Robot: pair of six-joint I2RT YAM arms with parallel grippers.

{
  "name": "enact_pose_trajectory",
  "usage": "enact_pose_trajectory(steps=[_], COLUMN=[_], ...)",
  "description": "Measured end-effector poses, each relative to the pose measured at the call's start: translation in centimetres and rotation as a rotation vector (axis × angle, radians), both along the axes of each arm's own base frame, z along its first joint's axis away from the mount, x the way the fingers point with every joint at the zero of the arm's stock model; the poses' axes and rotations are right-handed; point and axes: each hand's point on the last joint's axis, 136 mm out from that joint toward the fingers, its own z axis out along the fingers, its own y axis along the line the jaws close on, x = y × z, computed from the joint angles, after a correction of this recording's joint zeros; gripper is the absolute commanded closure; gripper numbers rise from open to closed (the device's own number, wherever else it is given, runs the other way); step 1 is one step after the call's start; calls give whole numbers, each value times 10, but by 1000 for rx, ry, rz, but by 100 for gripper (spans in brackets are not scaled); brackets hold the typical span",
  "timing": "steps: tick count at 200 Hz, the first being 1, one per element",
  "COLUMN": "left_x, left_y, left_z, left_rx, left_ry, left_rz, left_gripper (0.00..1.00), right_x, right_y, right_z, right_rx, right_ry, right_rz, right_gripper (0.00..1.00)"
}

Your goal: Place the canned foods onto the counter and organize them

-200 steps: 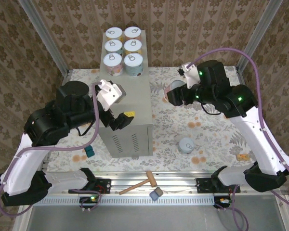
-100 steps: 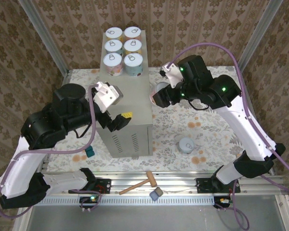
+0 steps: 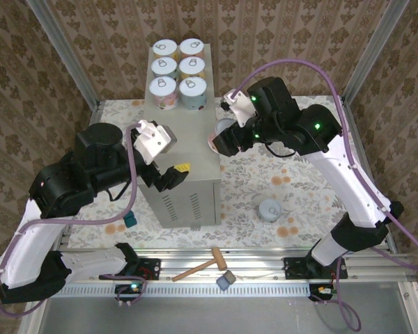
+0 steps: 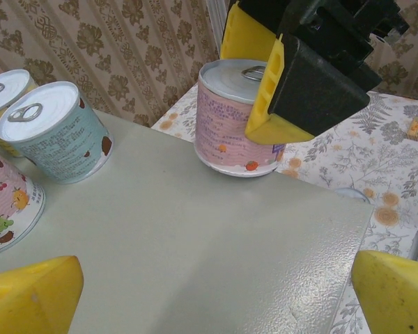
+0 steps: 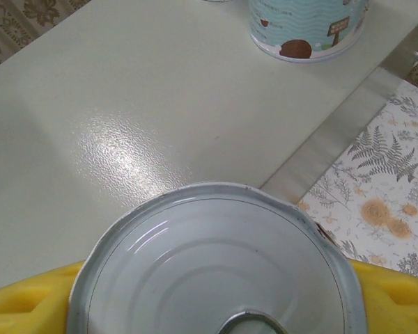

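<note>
My right gripper should keep moving inward until the held pink can, which is upright, stands on the counter's top beside it, which is open.
The counter is a tall beige-grey box, with six cans in two rows at its far end. My right gripper is shut on a pink-labelled can at the counter's right edge. In the left wrist view this pink can stands upright at the edge, with the yellow finger against its side. I cannot tell if its base touches. My left gripper hangs open over the bare counter top. A grey can lies on the floral floor.
A teal can and a pink can stand closest to the bare part of the top. A wooden mallet and a grey block lie by the near rail. A small teal piece sits left of the box.
My right arm has swung left with the pink can, from over the floral floor to the counter's right edge. The left arm has barely shifted.
</note>
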Motion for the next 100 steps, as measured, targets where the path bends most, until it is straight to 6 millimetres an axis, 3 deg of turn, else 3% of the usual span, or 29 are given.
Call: enact_pose_trajectory(steps=[100], left_x=[-1], left_y=[9], left_z=[-3], left_rx=[-4], left_ry=[-17], left_rz=[26], left_gripper=[0], right_x=[1], right_y=[40], right_z=[10], right_rx=[-20], right_ry=[-59], right_rz=[58], right_gripper=[27])
